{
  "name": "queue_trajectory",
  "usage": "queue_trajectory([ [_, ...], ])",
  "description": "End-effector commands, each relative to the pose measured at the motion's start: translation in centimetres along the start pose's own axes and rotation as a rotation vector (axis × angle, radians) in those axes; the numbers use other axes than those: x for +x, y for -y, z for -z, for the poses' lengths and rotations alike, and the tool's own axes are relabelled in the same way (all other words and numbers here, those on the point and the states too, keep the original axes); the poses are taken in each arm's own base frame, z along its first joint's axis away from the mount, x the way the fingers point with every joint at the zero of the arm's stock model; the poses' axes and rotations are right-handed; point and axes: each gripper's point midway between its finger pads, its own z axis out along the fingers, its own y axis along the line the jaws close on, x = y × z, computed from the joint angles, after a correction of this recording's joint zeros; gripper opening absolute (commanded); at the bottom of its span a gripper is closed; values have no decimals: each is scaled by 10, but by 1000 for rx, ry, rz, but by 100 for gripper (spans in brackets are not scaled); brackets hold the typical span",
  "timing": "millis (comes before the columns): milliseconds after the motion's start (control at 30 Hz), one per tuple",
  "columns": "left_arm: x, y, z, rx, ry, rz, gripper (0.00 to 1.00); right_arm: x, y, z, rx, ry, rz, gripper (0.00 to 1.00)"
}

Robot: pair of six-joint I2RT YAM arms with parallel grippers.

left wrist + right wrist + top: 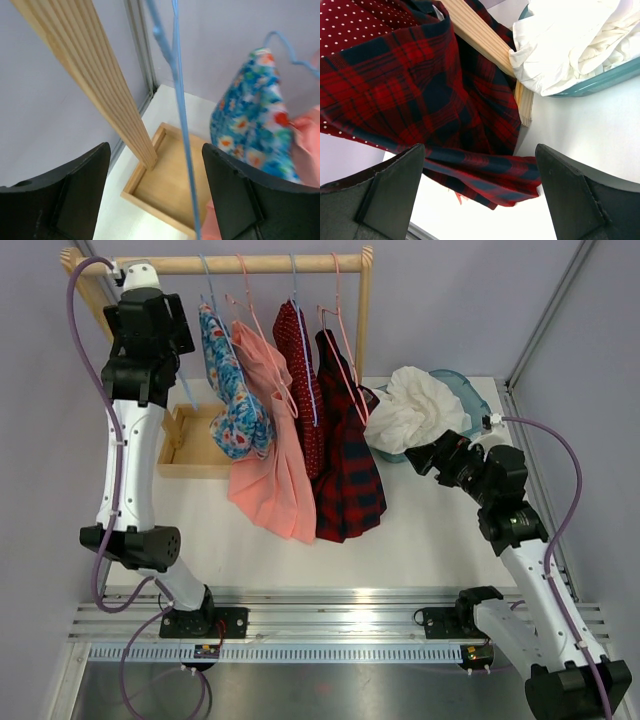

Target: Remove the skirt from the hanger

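The blue wire [185, 134] between my left gripper's fingers is a bare hanger. Next, my left gripper takes hold of the floral skirt's hanger [209, 288] while my right gripper pulls off the skirt.
The blue floral skirt [235, 400] hangs bunched on a blue wire hanger [205, 285] at the left end of the wooden rack rail [250, 264]. My left gripper [180, 335] is raised beside that hanger, near the rack's left post. In the left wrist view its jaws [156, 185] stand open with the blue hanger wire [182, 125] running between them, untouched; the skirt [255, 115] hangs to the right. My right gripper [425, 455] is open at the right, facing the red plaid garment [410, 90], with nothing between its fingers [480, 190].
A pink garment [270, 470], a red polka-dot one [300, 370] and the plaid one [350, 470] hang on further hangers. A wooden tray [180, 455] lies under the rack's left end. A teal basin [470, 390] holds white cloth [420, 405] at the back right.
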Motion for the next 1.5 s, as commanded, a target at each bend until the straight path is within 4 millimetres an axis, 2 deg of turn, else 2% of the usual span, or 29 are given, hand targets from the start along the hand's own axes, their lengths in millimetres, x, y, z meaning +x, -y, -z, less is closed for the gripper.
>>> queue_trajectory([
  [0,-24,18,55,65,75,-15,79,5,-4,10,-21,-5,28,100],
  [33,-22,34,66,109,71,-31,79,6,-4,12,-18,-10,28,99],
  [100,-21,45,80,150,72,-15,79,8,-3,17,-14,-9,30,99],
  [133,-19,58,89,188,71,-8,79,9,-3,19,-14,-7,34,99],
  [233,-11,75,100,235,69,-1,78,11,-2,28,-5,-2,41,99],
  [333,2,88,95,242,44,-6,77,13,-1,37,6,5,57,99],
  [533,26,112,71,224,0,-13,75,14,-2,54,13,19,78,99],
  [633,26,124,67,247,-13,11,73,16,-1,57,17,16,77,99],
  [733,23,127,76,270,-13,38,73,18,0,58,19,12,81,99],
  [867,11,118,97,302,22,90,73,18,-1,58,12,11,82,100],
  [967,8,113,107,321,27,115,73,19,0,56,12,7,81,99],
  [1100,-5,103,121,340,66,153,73,20,0,54,9,3,79,99],
  [1200,-7,103,120,341,80,151,75,20,1,55,8,7,80,99],
  [1333,-4,114,109,335,66,134,75,20,1,56,13,10,80,100],
  [1367,1,121,102,330,56,122,75,20,1,56,11,10,80,99],
  [1433,-2,126,96,327,66,120,75,20,1,58,13,11,80,99],
  [1467,5,133,86,311,50,102,75,21,2,58,15,10,79,99],
])
